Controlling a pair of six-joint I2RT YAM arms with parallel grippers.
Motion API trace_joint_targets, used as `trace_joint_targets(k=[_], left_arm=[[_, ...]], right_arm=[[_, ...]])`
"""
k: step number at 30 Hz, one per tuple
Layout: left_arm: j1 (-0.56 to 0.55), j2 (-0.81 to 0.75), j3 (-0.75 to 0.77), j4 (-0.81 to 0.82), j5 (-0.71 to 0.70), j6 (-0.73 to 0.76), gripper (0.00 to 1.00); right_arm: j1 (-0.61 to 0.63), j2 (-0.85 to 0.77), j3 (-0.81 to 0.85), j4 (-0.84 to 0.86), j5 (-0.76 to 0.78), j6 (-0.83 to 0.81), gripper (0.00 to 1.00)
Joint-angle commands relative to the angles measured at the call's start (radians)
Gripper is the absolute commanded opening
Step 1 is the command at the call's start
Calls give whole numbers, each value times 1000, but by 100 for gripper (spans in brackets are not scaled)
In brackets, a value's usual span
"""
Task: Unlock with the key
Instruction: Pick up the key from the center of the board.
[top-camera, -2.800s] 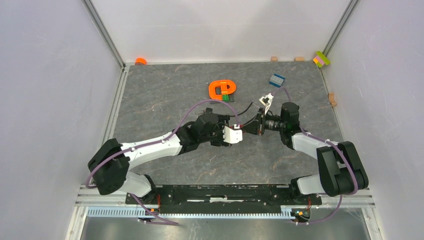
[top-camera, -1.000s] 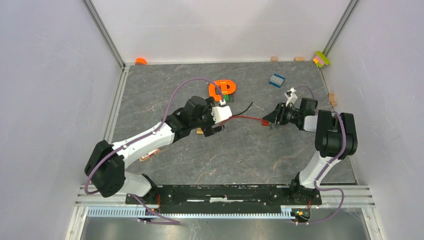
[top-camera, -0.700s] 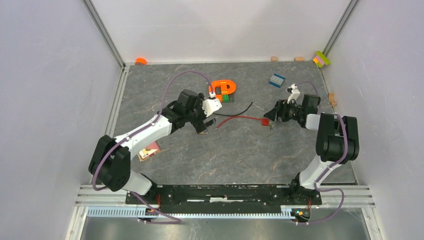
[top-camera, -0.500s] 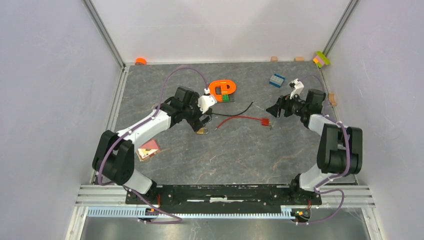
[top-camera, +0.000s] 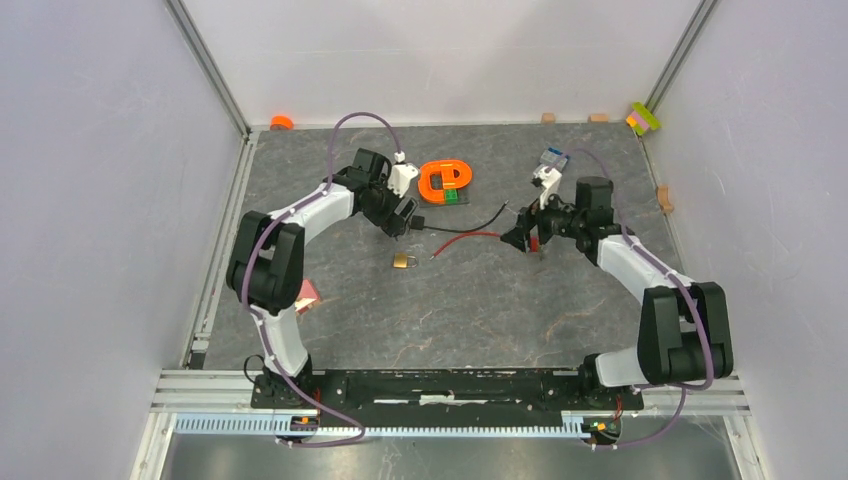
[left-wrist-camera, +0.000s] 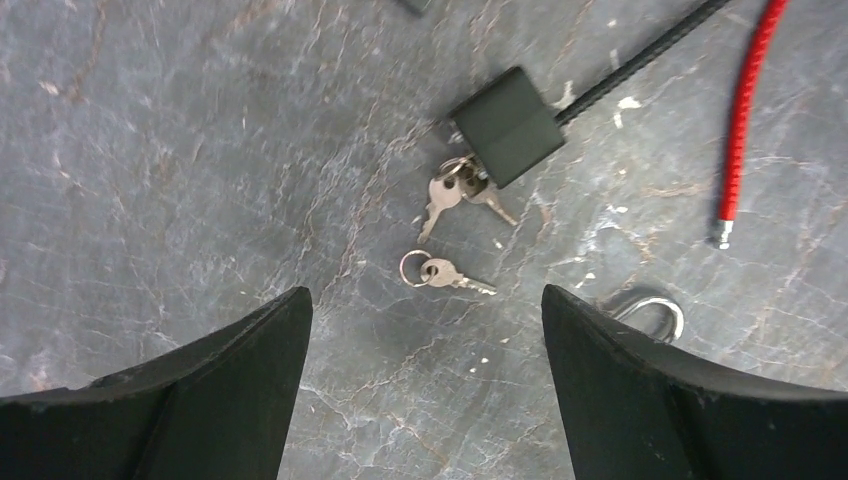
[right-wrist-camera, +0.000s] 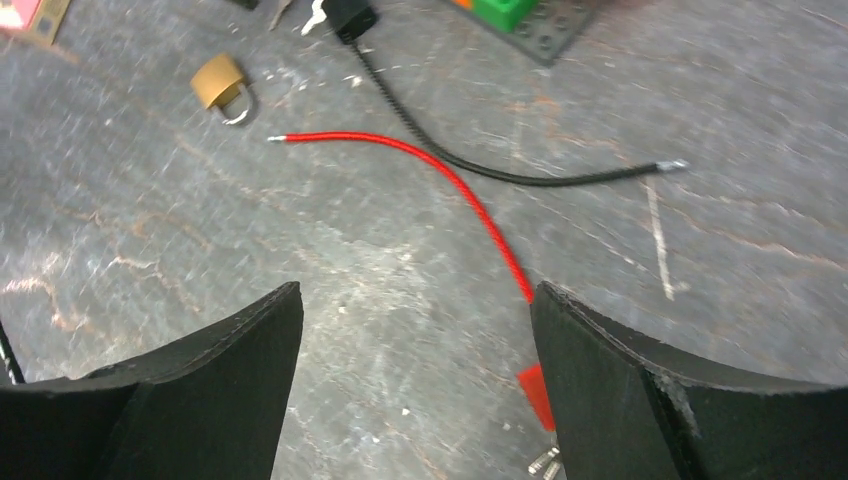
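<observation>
The small silver key is far from the body of the red cable lock, so my right gripper should go back toward the brass padlock to meet the key.
A small silver key on a ring lies on the grey table between my left fingers and a black lock body, which has more keys hanging from it. The brass padlock lies free on the table; its shackle shows beside my left gripper's right finger. My left gripper is open and empty above the key. My right gripper is open and empty, with the red cable lock's body by its right finger.
A red cable and a black cable lie across the middle. An orange piece on a green brick sits behind them. A blue brick, a red card and small blocks lie near the edges.
My left arm swung back and left, off the padlock, which stays on the table. My right gripper opened and came back left above the red lock body.
</observation>
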Motion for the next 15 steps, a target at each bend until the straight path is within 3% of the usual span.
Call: trace_joint_targets(k=[1,10,15], left_arm=[[12,16,28,-33,12,-52,89],[58,-58,-68,-58,51,3,89],[70,-38,-42,-39,80,-38,85]], right_arm=[[118,-46,19,-91,57,-144,87],[479,168,233,-159,232,-338,87],[577,332,386,-173,236,-322,86]])
